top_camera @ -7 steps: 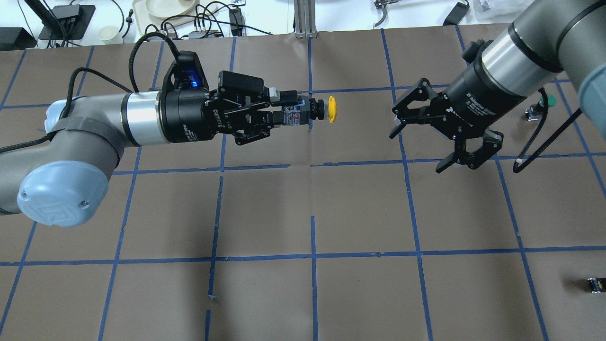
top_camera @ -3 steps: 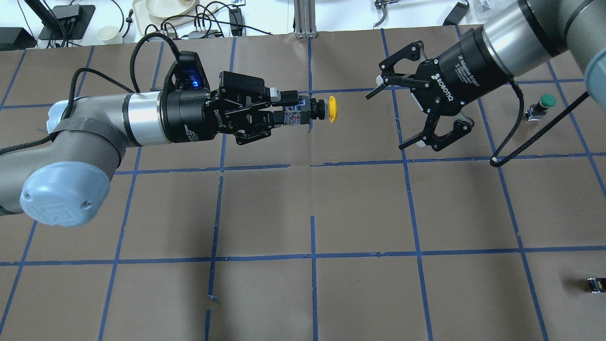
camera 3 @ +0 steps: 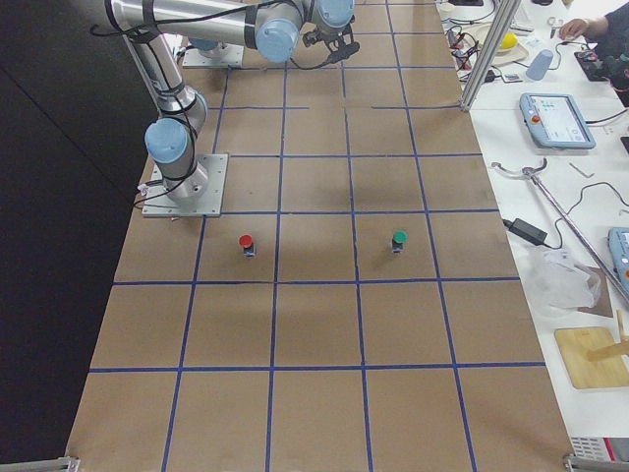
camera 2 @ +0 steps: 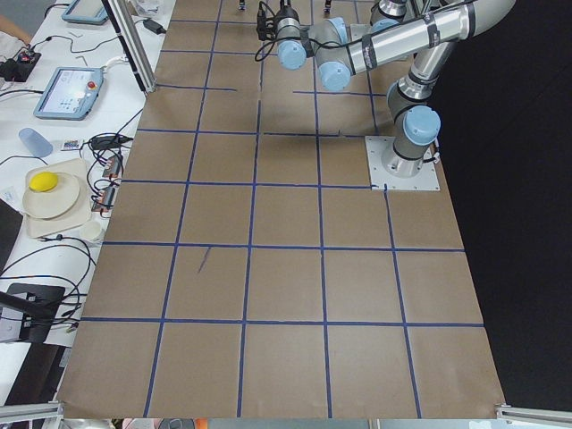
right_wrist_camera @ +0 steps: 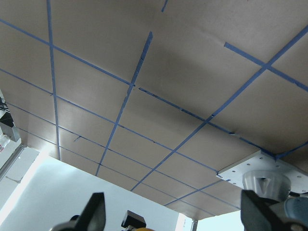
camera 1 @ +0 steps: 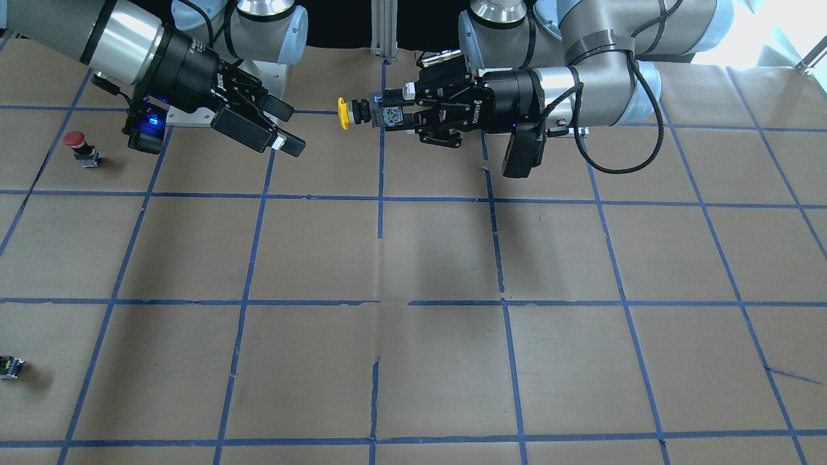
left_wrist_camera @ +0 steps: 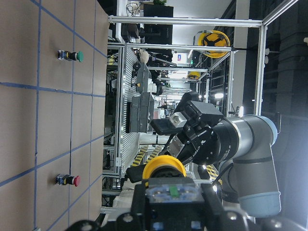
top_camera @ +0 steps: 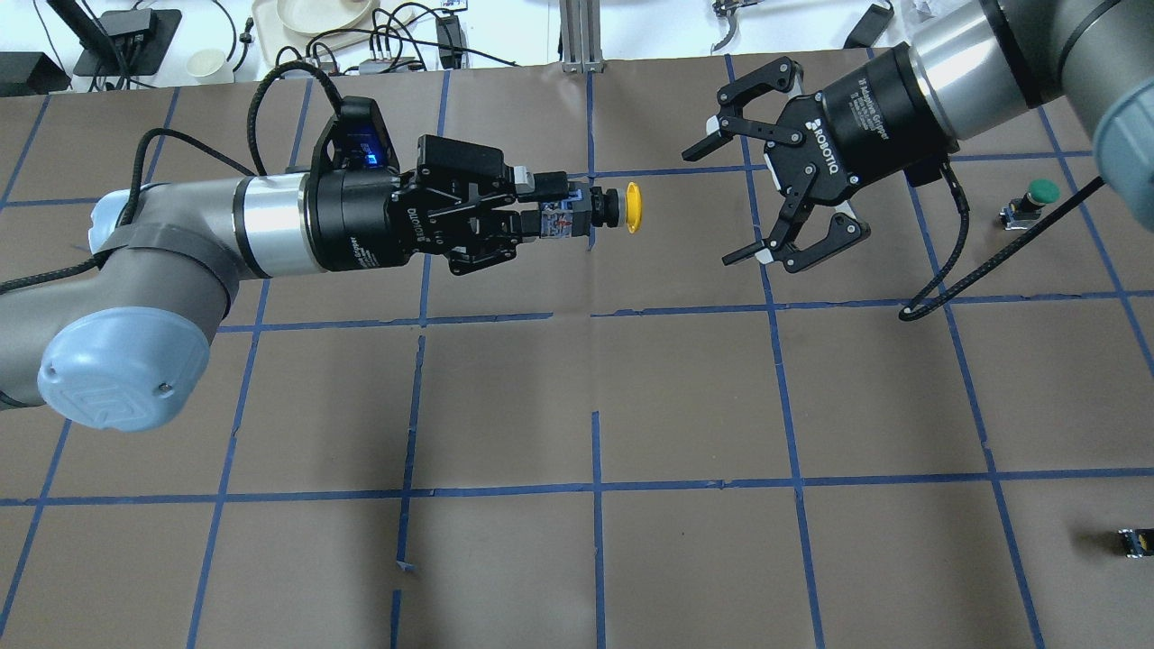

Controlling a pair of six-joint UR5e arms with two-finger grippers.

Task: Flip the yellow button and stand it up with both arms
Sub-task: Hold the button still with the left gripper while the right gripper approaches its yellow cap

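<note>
I expect the grey body [camera 1: 391, 111] to follow in line when I carry the yellow cap, because a black neck [camera 1: 360, 112] connects the two.
The yellow button [top_camera: 634, 207] is held sideways above the table, its cap pointing toward the right arm. My left gripper [top_camera: 561, 213] is shut on its black-and-grey body. It shows the same in the front-facing view, with the cap [camera 1: 343, 113] just past the left gripper [camera 1: 393, 115]. In the left wrist view the cap [left_wrist_camera: 164, 166] sits beyond the body. My right gripper [top_camera: 715, 205] is open and empty, its jaws wide and facing the cap, a short gap away. It is also open in the front-facing view [camera 1: 289, 128].
A green-capped button [top_camera: 1039, 192] stands at the far right. A red-capped button [camera 1: 77, 140] stands on the right arm's side. A tiny black-grey block [top_camera: 1133, 542] lies near the front right edge. Cables and dishes lie beyond the table's far edge.
My right gripper has swung up and to the left, turning its open jaws to face the yellow cap. The left gripper and the button have stayed still.
</note>
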